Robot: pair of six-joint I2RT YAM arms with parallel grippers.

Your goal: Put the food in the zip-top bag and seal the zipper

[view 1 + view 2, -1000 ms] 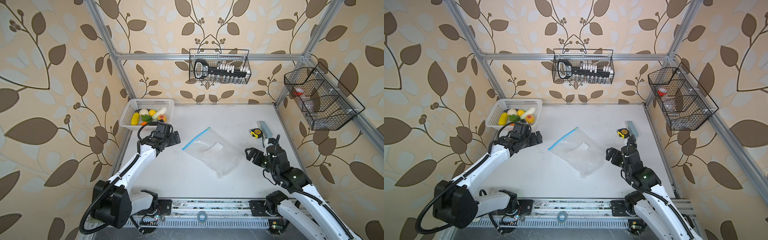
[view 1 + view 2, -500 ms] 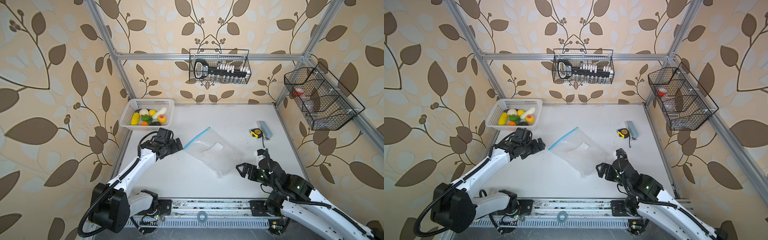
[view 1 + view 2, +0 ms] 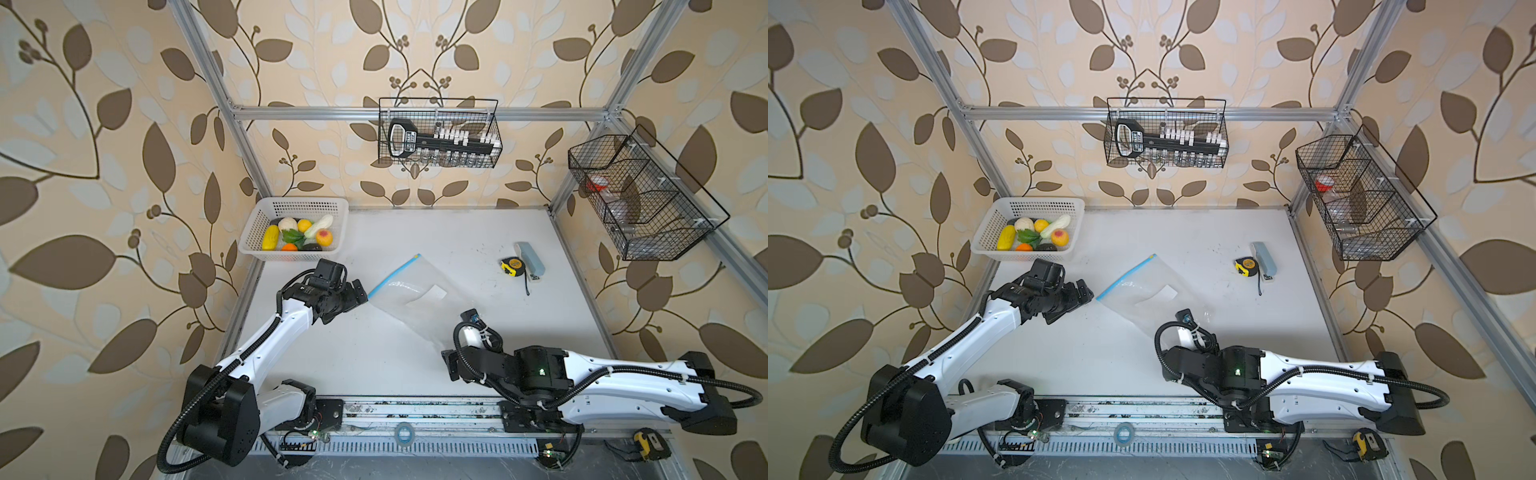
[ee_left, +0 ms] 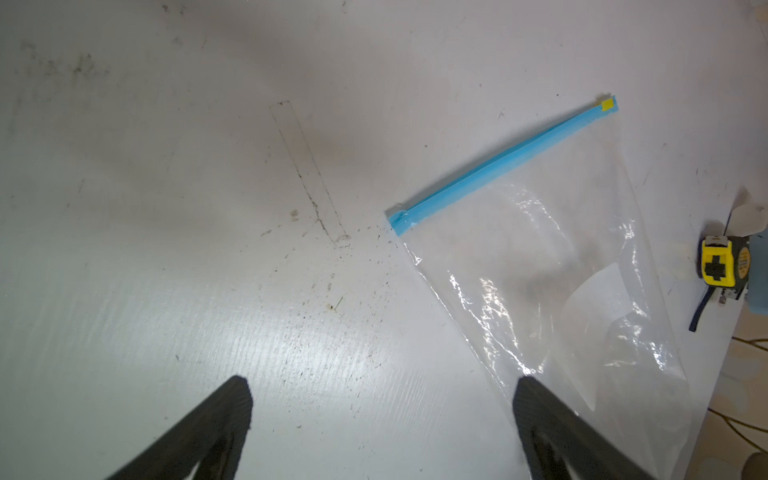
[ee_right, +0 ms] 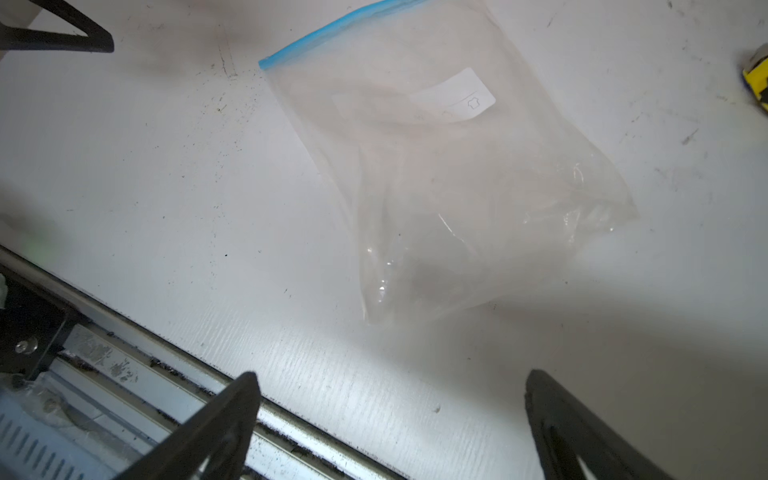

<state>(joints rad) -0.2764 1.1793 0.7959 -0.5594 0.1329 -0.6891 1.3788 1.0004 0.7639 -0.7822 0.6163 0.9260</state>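
Observation:
Next, I swing the bag's bottom end (image 5: 480,280) around with my right gripper and straighten the zip-top bag before opening the zipper, because the blue zipper (image 3: 393,276) slants and the bag lies crooked.
The food (image 3: 297,237) (image 3: 1034,237) lies in a white perforated basket (image 3: 299,202) at the back left. The clear zip-top bag (image 3: 415,299) (image 3: 1142,299) (image 4: 540,257) (image 5: 436,166) lies flat and empty mid-table. Its blue zipper (image 3: 395,276) (image 4: 498,164) (image 5: 332,31) faces left. My left gripper (image 3: 357,297) (image 3: 1084,297) (image 4: 382,388) stands open just left of the zipper's near end, holding nothing. My right gripper (image 3: 452,365) (image 3: 1169,365) (image 5: 392,380) hangs open and empty near the table's front edge, short of the bag's bottom corner.
A yellow tape measure (image 3: 512,266) (image 4: 717,268) and a blue-grey stapler (image 3: 530,258) lie at the right rear. Wire baskets hang on the back wall (image 3: 438,133) and the right wall (image 3: 640,199). A metal rail (image 3: 415,409) (image 5: 166,374) runs along the front edge.
My left gripper has moved from beside the white basket toward the bag's zipper end. The right arm has swung low and leftward toward the front edge. Both stayed open.

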